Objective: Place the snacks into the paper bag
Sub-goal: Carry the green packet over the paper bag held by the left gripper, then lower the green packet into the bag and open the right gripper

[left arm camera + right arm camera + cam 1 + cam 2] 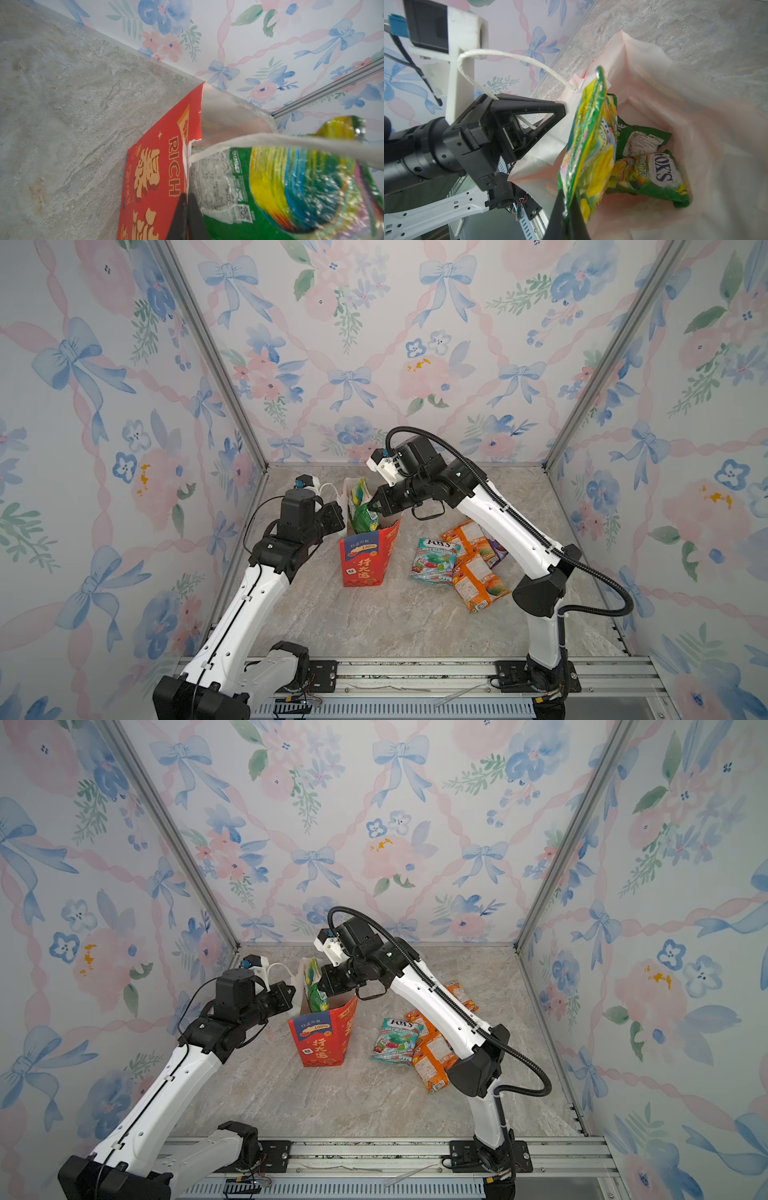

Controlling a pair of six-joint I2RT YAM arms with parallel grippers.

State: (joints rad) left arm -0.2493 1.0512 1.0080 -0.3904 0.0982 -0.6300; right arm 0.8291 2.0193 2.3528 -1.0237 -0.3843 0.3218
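My right gripper should pull the packet toward the bag's front (385, 524) and lower it before opening, because the green and yellow packet's far end (360, 487) sticks up above the bag's rim.
The red paper bag (365, 560) (320, 1040) stands upright mid-table. My left gripper (338, 512) (187, 207) is shut on the bag's rim, on its left side. My right gripper (376, 504) (566, 207) is shut on a green and yellow snack packet (361, 506) (587, 145), which hangs partly inside the bag's mouth. Two green FOX'S packets (650, 178) lie at the bottom of the bag. On the table to the right of the bag lie a teal packet (434, 560), orange packets (478, 580) and a purple one (496, 549), partly hidden under the right arm.
The bag's white string handle (508, 56) loops over by the left wrist camera mount. Floral walls close the table on three sides, with metal corner posts (208, 352). An aluminium rail (415, 672) carrying both arm bases runs along the front edge.
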